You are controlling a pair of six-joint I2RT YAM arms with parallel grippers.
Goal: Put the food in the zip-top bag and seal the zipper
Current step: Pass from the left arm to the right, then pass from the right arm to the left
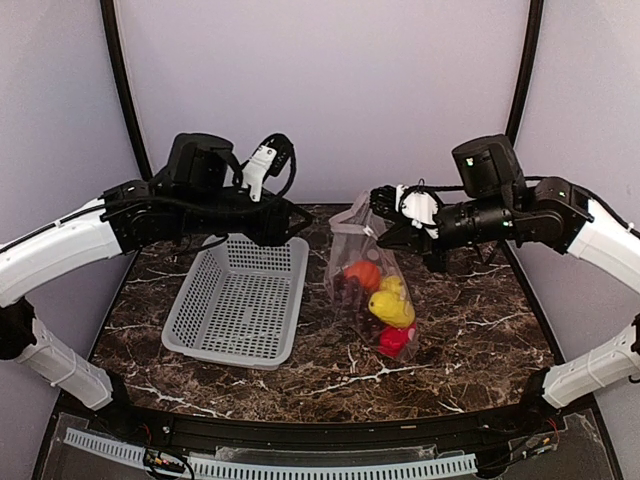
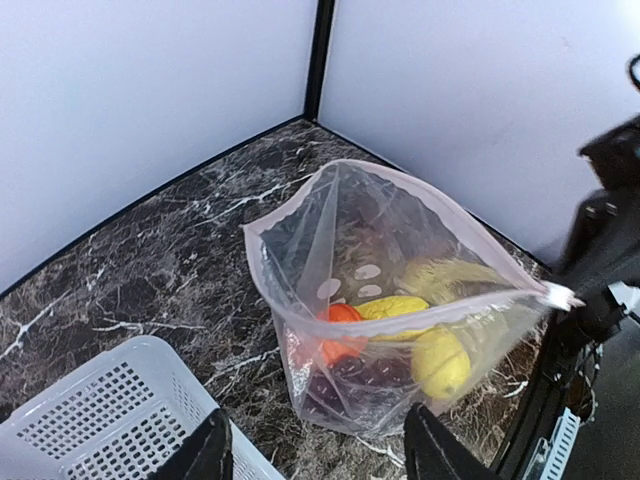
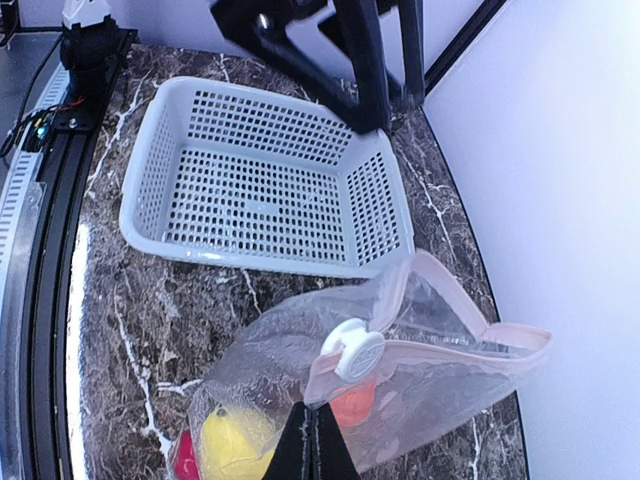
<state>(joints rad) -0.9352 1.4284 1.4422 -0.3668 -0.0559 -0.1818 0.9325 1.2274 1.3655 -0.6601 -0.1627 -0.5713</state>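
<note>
My left gripper should hold the bag while my right gripper grips the zipper's end (image 3: 322, 384) straighter, because the white slider (image 3: 354, 350) is at a slant over my right gripper's fingers.
The zip-top bag (image 1: 362, 262) stands right of the basket with its mouth held open. Inside it are an orange piece (image 1: 362, 273), yellow fruits (image 1: 392, 305), a red pepper (image 1: 395, 340) and dark grapes (image 1: 345, 295). My right gripper (image 1: 385, 232) is shut on the bag's top edge just below the white slider (image 3: 352, 350), its fingertips (image 3: 327, 445) pressed together. The pinkish zipper (image 3: 450, 350) is open along most of the mouth. My left gripper (image 2: 320, 455) is open and empty, apart from the bag (image 2: 390, 300), above the basket's far right corner.
A grey mesh basket (image 1: 240, 300) lies empty left of the bag and also shows in the right wrist view (image 3: 270, 170). Pale walls and black posts close off the back and sides. The marble table (image 1: 470, 320) extends right of the bag.
</note>
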